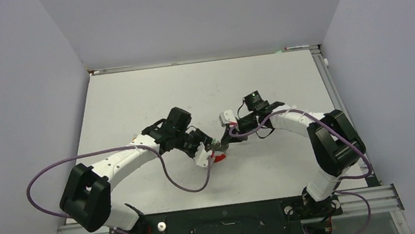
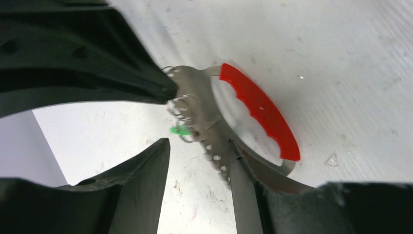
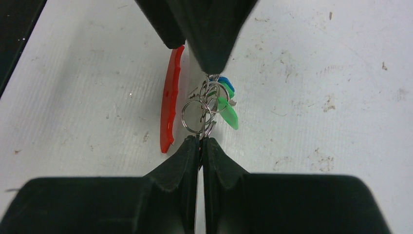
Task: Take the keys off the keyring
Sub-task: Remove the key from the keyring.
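The keyring's metal band (image 2: 222,143) touches my left gripper's finger and the green tag is ahead, so next I move that gripper clear and pinch the green tag (image 2: 180,130).
The keyring (image 2: 214,105) is a grey metal band with a red curved strap (image 2: 260,114), and it lies at the table's middle (image 1: 217,159). Small wire rings (image 3: 197,117) hang on it with the keys' green tag (image 3: 229,116) and blue tag (image 3: 225,81); the key blades are hard to make out. My right gripper (image 3: 200,139) is shut, pinching those wire rings at its tip. My left gripper (image 2: 198,144) stands open, and bare table shows between its fingers. Its right finger (image 2: 241,185) lies against the keyring's metal band. The two grippers meet tip to tip (image 1: 214,148).
The white table (image 1: 131,102) is scuffed and has raised rails along its back and right edges. Purple cables (image 1: 184,185) loop from both arms, one hanging in the air near the left arm. Grey walls enclose the table on three sides.
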{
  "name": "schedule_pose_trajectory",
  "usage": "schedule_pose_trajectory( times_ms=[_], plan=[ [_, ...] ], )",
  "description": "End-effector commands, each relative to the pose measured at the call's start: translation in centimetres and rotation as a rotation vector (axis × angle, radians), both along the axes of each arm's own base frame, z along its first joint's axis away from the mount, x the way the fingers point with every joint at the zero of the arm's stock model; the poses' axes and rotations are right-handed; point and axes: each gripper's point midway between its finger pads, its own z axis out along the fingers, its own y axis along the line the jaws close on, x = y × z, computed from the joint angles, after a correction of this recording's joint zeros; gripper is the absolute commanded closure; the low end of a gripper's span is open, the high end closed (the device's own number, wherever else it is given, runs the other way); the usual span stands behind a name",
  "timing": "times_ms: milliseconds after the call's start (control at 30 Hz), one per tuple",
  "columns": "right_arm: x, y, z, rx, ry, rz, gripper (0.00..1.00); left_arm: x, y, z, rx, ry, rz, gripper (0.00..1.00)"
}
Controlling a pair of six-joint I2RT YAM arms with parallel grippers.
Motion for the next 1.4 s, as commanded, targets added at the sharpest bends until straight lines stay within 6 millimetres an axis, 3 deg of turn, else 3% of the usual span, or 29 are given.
schedule_pose_trajectory(
  times_ms=[0,167,333,467,600,900,1200,1367],
  plan=[
    [0.4,0.8,3.6,0.045,-0.184,0.091,0.95,1.6,-0.8,4.7,-0.119,0.248,0.219,0.52],
    [0.7,0.6,4.2,0.009,-0.278,0.121,0.95,2.4,3.0,5.8,-0.096,0.414,0.33,0.45],
    [0.0,1.8,4.8,-0.005,-0.317,0.182,0.95,4.0,3.9,3.9,-0.058,0.382,0.32,0.45],
    [-0.7,2.7,5.4,-0.011,-0.337,0.221,0.95,3.9,3.2,1.9,-0.029,0.298,0.217,0.45],
    [-1.0,3.0,5.7,-0.02,-0.347,0.245,0.95,4.7,2.3,1.2,-0.023,0.253,0.14,0.42],
    [-1.6,3.2,5.1,-0.039,-0.357,0.286,0.95,1.8,0.8,-0.9,0.037,0.268,-0.104,0.37],
    [-1.7,3.6,4.4,-0.046,-0.349,0.306,0.95,0.6,-0.2,-0.8,0.031,0.289,-0.196,0.44],
    [-1.5,3.8,4.4,-0.046,-0.347,0.309,0.95,-0.1,-0.3,-1.0,0.038,0.287,-0.265,0.62]
  ],
)
